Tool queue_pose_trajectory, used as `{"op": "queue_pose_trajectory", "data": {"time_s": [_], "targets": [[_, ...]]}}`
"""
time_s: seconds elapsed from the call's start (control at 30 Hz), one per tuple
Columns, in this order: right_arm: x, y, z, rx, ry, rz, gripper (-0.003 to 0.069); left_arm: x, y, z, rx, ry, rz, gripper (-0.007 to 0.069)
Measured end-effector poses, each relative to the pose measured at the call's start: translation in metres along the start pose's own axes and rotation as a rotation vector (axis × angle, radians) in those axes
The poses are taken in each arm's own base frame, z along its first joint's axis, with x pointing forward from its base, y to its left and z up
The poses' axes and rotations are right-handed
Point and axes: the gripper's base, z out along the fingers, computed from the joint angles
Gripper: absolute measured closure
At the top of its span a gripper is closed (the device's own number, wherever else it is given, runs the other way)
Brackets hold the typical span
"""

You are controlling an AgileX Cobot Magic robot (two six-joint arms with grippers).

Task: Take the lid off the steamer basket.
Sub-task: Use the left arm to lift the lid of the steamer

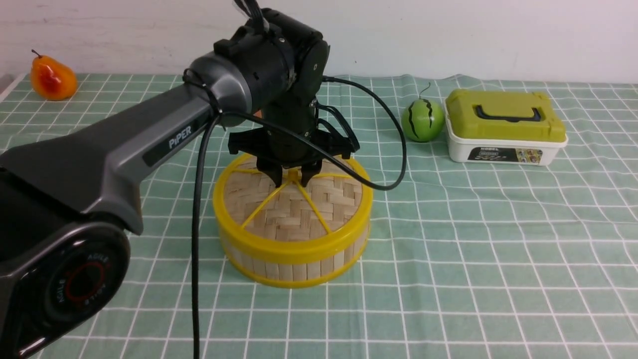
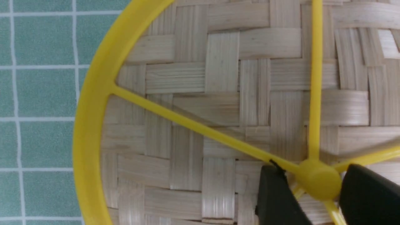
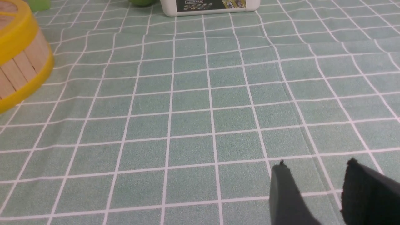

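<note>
My gripper will lift the lid free by its knob and leave the steamer basket standing, as the lid's yellow rim simply caps the steamer basket's slatted side.
The steamer basket, a round bamboo-slat tub with yellow rims, stands on the green checked cloth at the middle. The lid, a woven disc with a yellow rim and thin spokes, sits on top of it. My left gripper points down over the lid's centre. In the left wrist view the left gripper is open, with one finger on each side of the small yellow knob. One finger touches the knob and the other stands a little off it. My right gripper is open and empty over bare cloth; the basket's side shows far off.
A white box with a green lid stands at the back right, with a small watermelon toy next to it. An orange pear lies at the back left. The left arm's black cable loops out to the right of the basket.
</note>
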Motion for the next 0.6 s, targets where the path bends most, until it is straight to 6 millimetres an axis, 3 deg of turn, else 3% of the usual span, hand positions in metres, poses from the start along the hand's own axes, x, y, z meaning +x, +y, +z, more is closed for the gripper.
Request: {"op": "queue_pose_trajectory", "data": {"time_s": [0.33, 0.6], "targets": [[0.0, 0.0, 0.0, 0.0, 0.0, 0.0, 0.0418, -0.0026, -0.0009, -0.0009, 0.008, -0.021, 0.001, 0.0507], [0.0, 0.0, 0.0, 0.0, 0.0, 0.0, 0.0418, -0.0033, -0.0006, -0.009, 0.025, -0.03, -0.006, 0.0512]]}}
